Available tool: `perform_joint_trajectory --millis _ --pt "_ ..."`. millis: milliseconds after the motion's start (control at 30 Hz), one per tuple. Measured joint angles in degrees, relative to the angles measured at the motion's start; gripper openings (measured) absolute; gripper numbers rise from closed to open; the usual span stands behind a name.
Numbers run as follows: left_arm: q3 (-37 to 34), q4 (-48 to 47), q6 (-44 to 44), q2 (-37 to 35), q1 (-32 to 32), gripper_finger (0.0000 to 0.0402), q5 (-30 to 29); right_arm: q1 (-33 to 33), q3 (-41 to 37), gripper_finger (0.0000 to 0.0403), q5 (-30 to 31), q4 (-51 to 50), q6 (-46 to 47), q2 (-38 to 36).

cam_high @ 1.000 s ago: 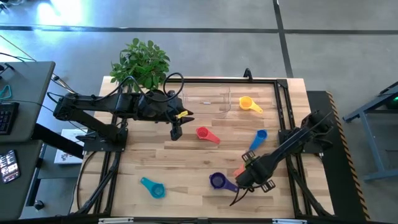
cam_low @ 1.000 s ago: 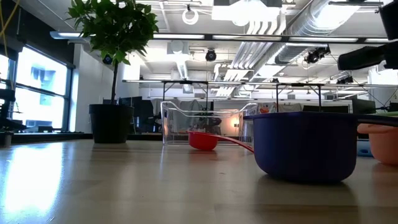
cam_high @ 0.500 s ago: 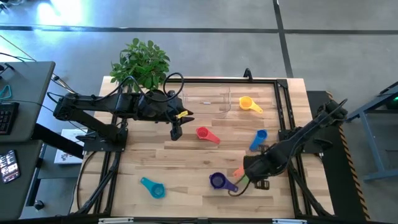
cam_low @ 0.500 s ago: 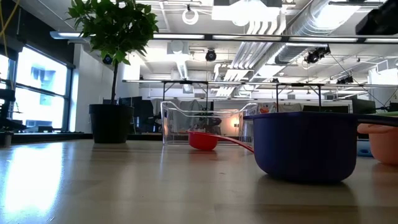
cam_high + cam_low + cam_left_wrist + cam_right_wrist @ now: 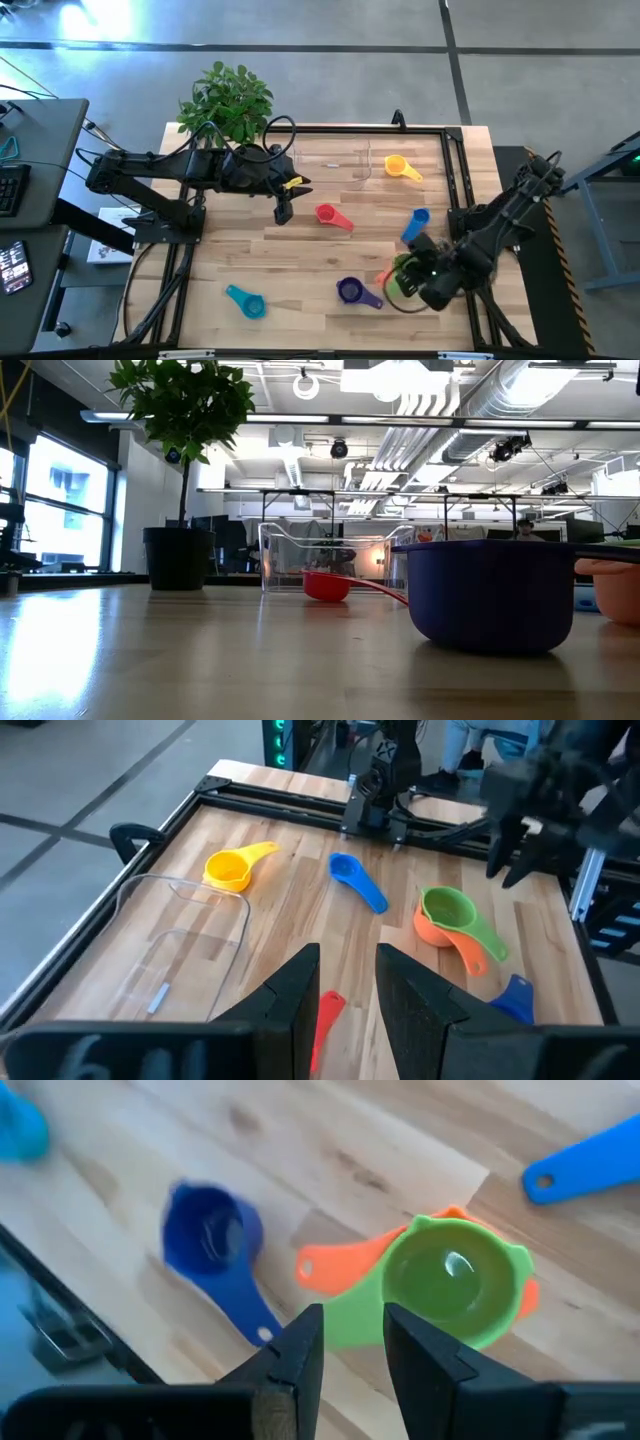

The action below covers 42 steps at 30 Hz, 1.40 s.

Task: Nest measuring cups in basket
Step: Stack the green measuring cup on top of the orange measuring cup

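Observation:
My right gripper is above the green handle (image 5: 362, 1311), which runs from finger to finger, so my right gripper should move back, turn and come in low at the handle's loose end (image 5: 335, 1328).
A green measuring cup (image 5: 450, 1280) sits nested in an orange one (image 5: 455, 940) on the table's near right. My right gripper (image 5: 510, 865) hangs above them, narrowly open and clear of them; the green handle (image 5: 345, 1325) shows through its gap. Loose on the wood lie a purple cup (image 5: 350, 291), a blue one (image 5: 415, 222), a red one (image 5: 327, 214), a yellow one (image 5: 397, 166) and a teal one (image 5: 245, 301). The clear basket (image 5: 340, 160) stands at the far middle. My left gripper (image 5: 283, 213) hovers beside the red cup, narrowly open, with nothing between its fingers.
A potted plant (image 5: 228, 100) stands at the table's far left corner. A black metal frame (image 5: 455, 180) runs along the table's edges. Bare wood lies between the red and teal cups.
My right gripper has risen from just above the table and drawn back toward the right edge, rolling about a quarter turn. As it moved off, the green cup came into sight, nested in the orange one. The purple cup has stayed put.

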Motion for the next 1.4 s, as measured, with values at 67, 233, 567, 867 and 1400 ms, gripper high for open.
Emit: perform_joint_trajectory --millis 67,233,567,867,1400 --pt "0.0 0.0 1.34 0.0 -0.02 0.009 0.02 2.87 0.0 0.0099 5.25 -1.22 7.38 0.0" --pt "0.0 0.0 2.13 0.0 -0.02 0.009 0.37 8.64 0.0 0.0099 13.72 -4.2 23.75 0.33" --pt "0.0 -0.09 3.92 0.0 -0.02 0.009 1.73 8.53 0.0 0.0099 8.82 5.56 26.76 5.04" --pt "0.0 -0.42 5.42 0.0 -0.02 0.009 1.75 8.97 -0.04 0.0099 5.67 11.15 26.61 11.32" --pt "0.01 -0.46 5.45 0.0 -0.04 0.009 1.75 9.4 -0.04 0.0099 5.81 14.23 26.46 18.93"
